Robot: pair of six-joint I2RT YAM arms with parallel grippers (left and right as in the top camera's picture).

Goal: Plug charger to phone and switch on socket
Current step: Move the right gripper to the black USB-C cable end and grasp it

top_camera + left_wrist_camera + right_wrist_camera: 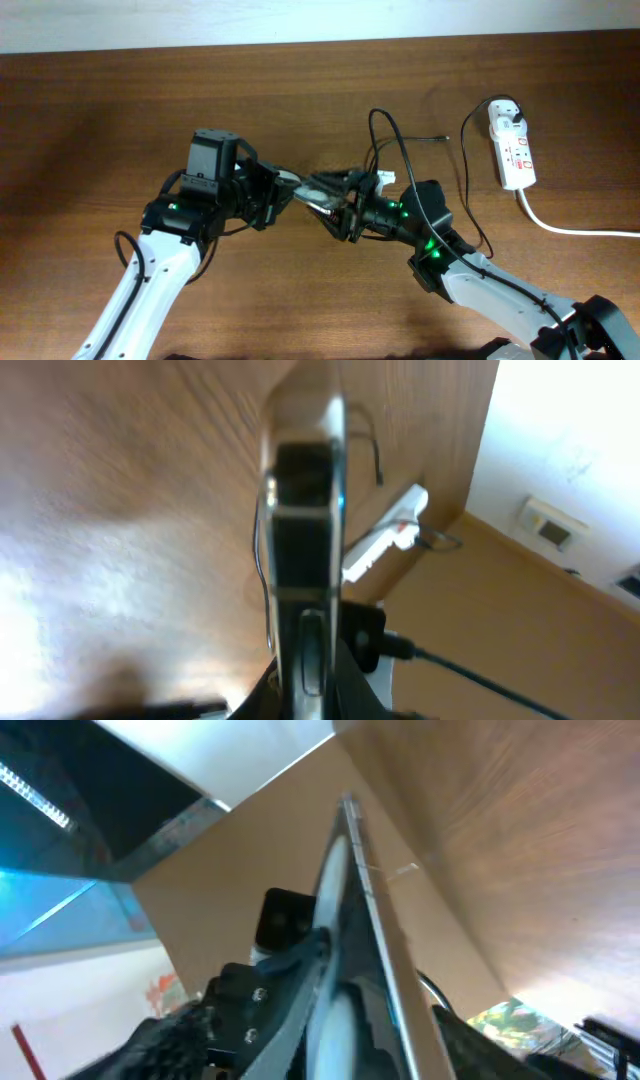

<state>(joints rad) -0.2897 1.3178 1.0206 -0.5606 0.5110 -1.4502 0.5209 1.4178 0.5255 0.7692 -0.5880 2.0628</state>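
My left gripper should pull the phone away while my right gripper goes to get the connector (444,138), because both grippers are on the phone (318,194) and the charger's connector is lying loose.
The phone (318,186) is held off the table at the middle, between my two grippers. My left gripper (288,190) is shut on its left end and my right gripper (338,207) is opening at its right end. In the left wrist view the phone (300,500) shows edge-on between the jaws (305,685). In the right wrist view its thin edge (362,895) runs up from the jaws (370,1035). The charger cable (466,170) loops over the table, and its free connector (446,138) lies loose. Its white plug (508,113) sits in the socket strip (515,152).
The socket's thick white cord (570,228) runs off to the right edge. The strip also shows in the left wrist view (385,532). A loop of the arm's own cable (385,125) rises over the right arm. Bare wooden table (120,110) lies to the left and front.
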